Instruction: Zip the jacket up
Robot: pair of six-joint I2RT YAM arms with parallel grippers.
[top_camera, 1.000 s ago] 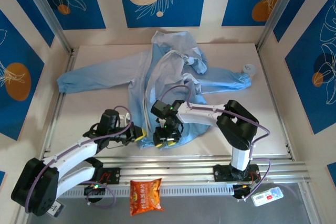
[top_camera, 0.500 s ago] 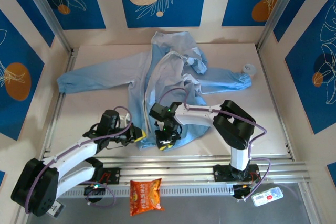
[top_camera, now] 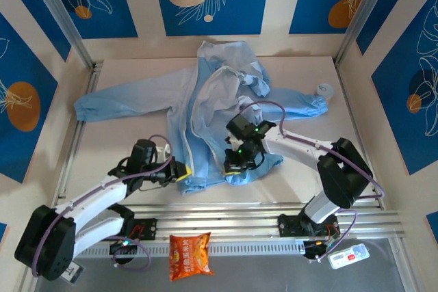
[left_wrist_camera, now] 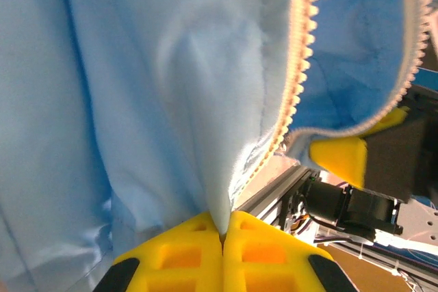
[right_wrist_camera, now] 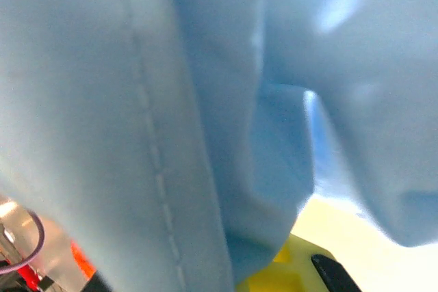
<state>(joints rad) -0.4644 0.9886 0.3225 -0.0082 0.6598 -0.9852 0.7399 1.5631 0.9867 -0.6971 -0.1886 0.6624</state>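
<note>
My left gripper is holding the zipper strip's lower end point(top_camera: 190, 168) apart from the jacket's edge in my right gripper point(top_camera: 221, 167), so next I raise both and bring them together.
The light-blue jacket point(top_camera: 205, 94) lies spread on the table, sleeves out to both sides, front open at the hem. Its whitish zipper strip point(top_camera: 192, 128) runs down the left front edge. My left gripper point(top_camera: 181, 170) is shut on the jacket's hem at the left front. In the left wrist view its yellow fingers point(left_wrist_camera: 185, 258) pinch a fold of fabric beside the zipper strip point(left_wrist_camera: 299, 39). My right gripper point(top_camera: 233, 164) is shut on the right front panel's lower edge. In the right wrist view the jacket point(right_wrist_camera: 123, 100) drapes over a yellow finger point(right_wrist_camera: 287, 271).
An orange snack bag point(top_camera: 189, 256) lies beyond the aluminium rail point(top_camera: 274, 211) at the near edge. A small whitish round thing point(top_camera: 324, 89) sits by the right sleeve's cuff. Blue patterned walls close in the table on three sides.
My right gripper has shut on the right front panel and moved right and slightly away, pulling that panel with it and opening the hem. The left gripper has stayed put, shut.
</note>
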